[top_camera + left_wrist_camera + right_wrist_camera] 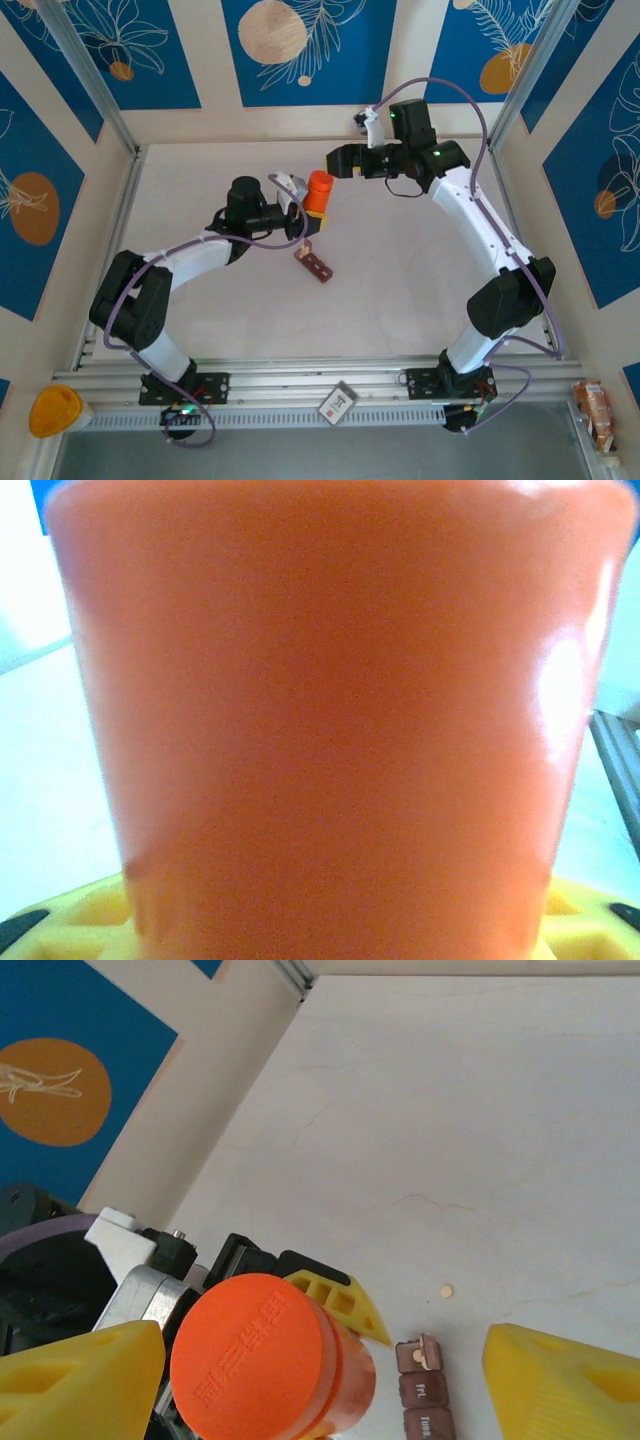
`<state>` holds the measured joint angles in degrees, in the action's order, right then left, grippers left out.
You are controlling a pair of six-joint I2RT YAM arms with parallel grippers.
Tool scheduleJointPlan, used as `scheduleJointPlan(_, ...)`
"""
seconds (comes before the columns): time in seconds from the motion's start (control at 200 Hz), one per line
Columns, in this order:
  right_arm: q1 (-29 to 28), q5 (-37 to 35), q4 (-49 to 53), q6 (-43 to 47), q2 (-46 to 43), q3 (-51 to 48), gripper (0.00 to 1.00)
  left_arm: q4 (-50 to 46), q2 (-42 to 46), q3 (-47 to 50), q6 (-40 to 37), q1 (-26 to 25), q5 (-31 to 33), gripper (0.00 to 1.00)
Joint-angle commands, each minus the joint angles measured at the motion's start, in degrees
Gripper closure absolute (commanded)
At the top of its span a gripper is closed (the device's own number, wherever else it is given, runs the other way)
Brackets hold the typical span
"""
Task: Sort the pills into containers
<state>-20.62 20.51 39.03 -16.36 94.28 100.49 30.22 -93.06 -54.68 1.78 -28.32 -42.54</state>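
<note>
The orange bottle (317, 198) is at an angle to where my open right gripper points, so I should turn the gripper in line with the bottle and centre its fingers around the cap (255, 1357) before they close.
A bright orange bottle (319, 192) with an orange cap (255, 1355) hangs above the table, and my left gripper (303, 207) is shut on its body. In the left wrist view the bottle (330, 730) is pressed between yellow fingers (85, 912). My right gripper (345, 160) is open, its yellow fingers (80, 1380) standing wide on either side of the cap without touching it. The containers (314, 263), a dark reddish-brown strip (425, 1400), lie just below the bottle. The end compartment's lid is up with a pale pill (420, 1358) inside. Another pill (447, 1290) lies loose on the table nearby.
Low walls and metal posts ring the pale table (420, 290). A rail (300, 385) runs along the near edge with a small card (338, 402) on it. An orange-yellow lid (52, 410) and a packet (597, 412) lie outside the corners.
</note>
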Motion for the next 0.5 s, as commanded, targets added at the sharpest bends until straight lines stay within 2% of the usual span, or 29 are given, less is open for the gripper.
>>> scheduleJointPlan(0.0, 1.7, 6.5, 2.6, 8.0, -0.3, 3.7, 0.17, 0.7, 1.4, -1.9, 0.2, -0.1, -5.0, 1.00)
scheduleJointPlan(0.205, 2.0, 9.8, 7.6, 20.8, 1.2, 5.5, 0.19, -1.4, 0.8, -4.4, 1.6, 0.4, -10.0, 1.00)
scheduleJointPlan(0.495, 0.6, 10.4, 9.8, 23.0, 2.4, 6.2, 0.18, -1.5, 0.0, -5.0, 3.0, 0.4, -12.3, 1.00)
